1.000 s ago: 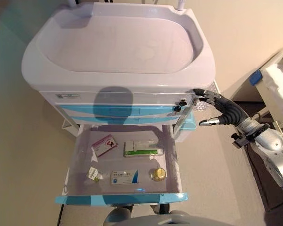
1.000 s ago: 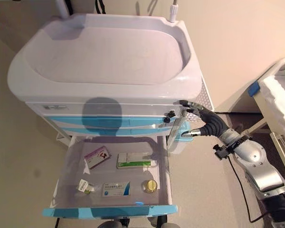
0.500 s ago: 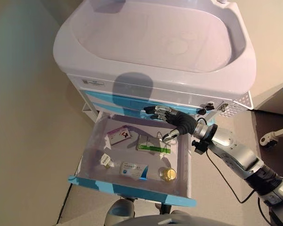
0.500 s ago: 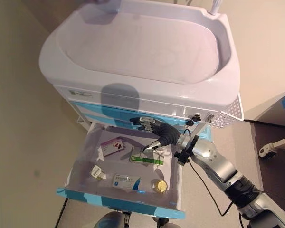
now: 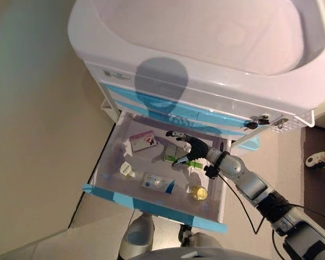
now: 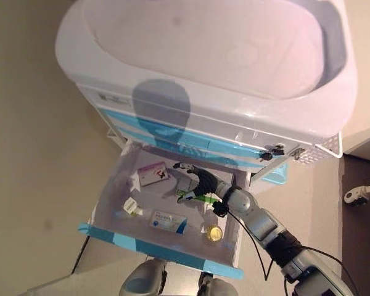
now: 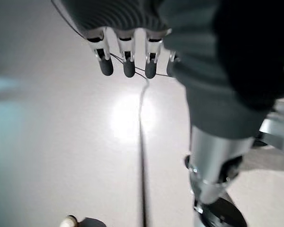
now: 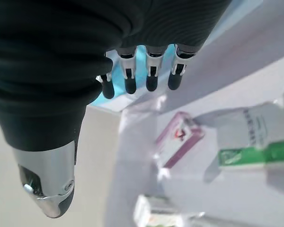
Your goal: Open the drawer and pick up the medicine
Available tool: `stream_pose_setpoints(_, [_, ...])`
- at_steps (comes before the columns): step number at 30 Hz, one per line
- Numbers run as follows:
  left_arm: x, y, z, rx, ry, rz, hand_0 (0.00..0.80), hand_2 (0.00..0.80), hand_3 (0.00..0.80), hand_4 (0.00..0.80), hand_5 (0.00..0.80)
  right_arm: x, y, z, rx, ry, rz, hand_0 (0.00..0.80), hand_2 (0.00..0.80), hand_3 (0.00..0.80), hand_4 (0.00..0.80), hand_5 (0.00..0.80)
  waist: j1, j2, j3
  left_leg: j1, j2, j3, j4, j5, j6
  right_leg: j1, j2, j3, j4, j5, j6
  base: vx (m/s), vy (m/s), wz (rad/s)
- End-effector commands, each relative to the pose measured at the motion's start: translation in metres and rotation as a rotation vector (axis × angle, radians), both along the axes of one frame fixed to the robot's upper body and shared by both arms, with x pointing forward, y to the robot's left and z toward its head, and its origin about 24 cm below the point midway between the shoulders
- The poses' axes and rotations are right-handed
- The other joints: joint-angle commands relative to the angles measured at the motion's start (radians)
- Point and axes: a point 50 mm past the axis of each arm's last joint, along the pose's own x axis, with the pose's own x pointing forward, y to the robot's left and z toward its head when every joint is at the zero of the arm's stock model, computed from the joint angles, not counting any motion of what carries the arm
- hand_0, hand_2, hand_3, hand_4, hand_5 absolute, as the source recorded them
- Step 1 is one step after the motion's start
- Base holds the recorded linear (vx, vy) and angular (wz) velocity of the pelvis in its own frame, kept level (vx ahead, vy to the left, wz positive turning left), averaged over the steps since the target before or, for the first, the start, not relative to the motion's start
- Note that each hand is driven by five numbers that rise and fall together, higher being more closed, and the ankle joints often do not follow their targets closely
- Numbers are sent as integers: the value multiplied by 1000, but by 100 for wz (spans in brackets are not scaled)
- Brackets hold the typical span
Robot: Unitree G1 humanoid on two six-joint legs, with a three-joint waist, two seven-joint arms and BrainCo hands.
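A loose white flap sticks out from the edge of the green-and-white box [image 5: 174,154], so the box will buckle and crease when I pick it up.
The cart's lower drawer [image 5: 151,208] stands pulled out, with a light blue front edge. Inside lie a pink box [image 5: 143,141], a green-and-white box [image 6: 194,196], a blue-and-white box [image 5: 157,182], a small vial [image 5: 125,169] and a yellow-capped jar [image 5: 198,193]. My right hand [image 5: 190,147] reaches into the drawer from the right and hovers open just over the green-and-white box, holding nothing. The right wrist view shows its straight fingers [image 8: 151,78] above the pink box [image 8: 179,139] and the green-and-white box [image 8: 255,142]. My left hand [image 7: 128,59] hangs open over the floor, seen only in its wrist view.
The white cart's top tray [image 5: 206,38] overhangs the shut blue drawers [image 5: 168,108] above the open one. A lock knob [image 5: 258,120] sticks out at the cart's right front. A bed's castor [image 5: 314,160] shows on the floor at the right.
My right hand has gone from the cart's right side into the drawer and now hangs lower, over the green-and-white box. The camera has shifted; the boxes lie as before.
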Motion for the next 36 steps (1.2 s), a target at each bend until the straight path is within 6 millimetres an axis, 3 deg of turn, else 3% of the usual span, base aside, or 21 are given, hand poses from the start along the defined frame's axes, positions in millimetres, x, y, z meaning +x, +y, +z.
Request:
stream_pose_setpoints(1, [-11, 0, 0, 29, 46, 29, 0, 0, 0, 0, 0, 6, 10, 34, -11, -253, 5, 0, 0, 0, 0, 0, 25, -13, 20, -40, -41, -17, 47, -28, 24, -107, -41, 20, 108, 60, 54, -44, -4, 4])
stream_pose_setpoints(8, [-8, -8, -2, 29, 34, 20, 0, 0, 0, 0, 0, 16, 6, 46, -72, -385, -76, 0, 0, 0, 0, 0, 32, -5, 56, -79, -50, -31, 63, -25, 28, -140, -53, 4, 134, 50, 51, -35, -2, 10])
stream_pose_setpoints(14, [4, -20, -5, 17, 4, 12, 0, 0, 0, 0, 0, 26, -5, 61, -233, -590, -164, 0, 0, 0, 0, 0, 20, 11, 93, -119, -59, -33, 94, -31, 31, -177, -67, 5, 173, 40, 48, -56, 18, 4])
stream_pose_setpoints(18, [5, -27, -5, -24, -23, -15, 0, 0, 0, 0, 0, 46, -15, 59, -416, -655, -255, 0, 0, 0, 0, 0, 32, 42, 112, -146, -72, -31, 122, -40, 35, -202, -76, 12, 195, 36, 46, -48, 29, 3])
stream_pose_setpoints(25, [9, -26, -4, -38, -46, -20, 0, 0, 0, 0, 0, 50, -28, 51, -478, -630, -322, 0, 0, 0, 0, 0, 24, 70, 132, -152, -76, -23, 121, -38, 39, -225, -87, 23, 219, 33, 45, -31, 30, 1])
stream_pose_setpoints(36, [26, -26, -5, -44, -62, -13, 0, 0, 0, 0, 0, 49, -33, 16, -527, -443, -371, 0, 0, 0, 0, 0, -14, 85, 141, -142, -75, 2, 116, -41, 41, -239, -93, 46, 229, 35, 46, -7, 24, -6])
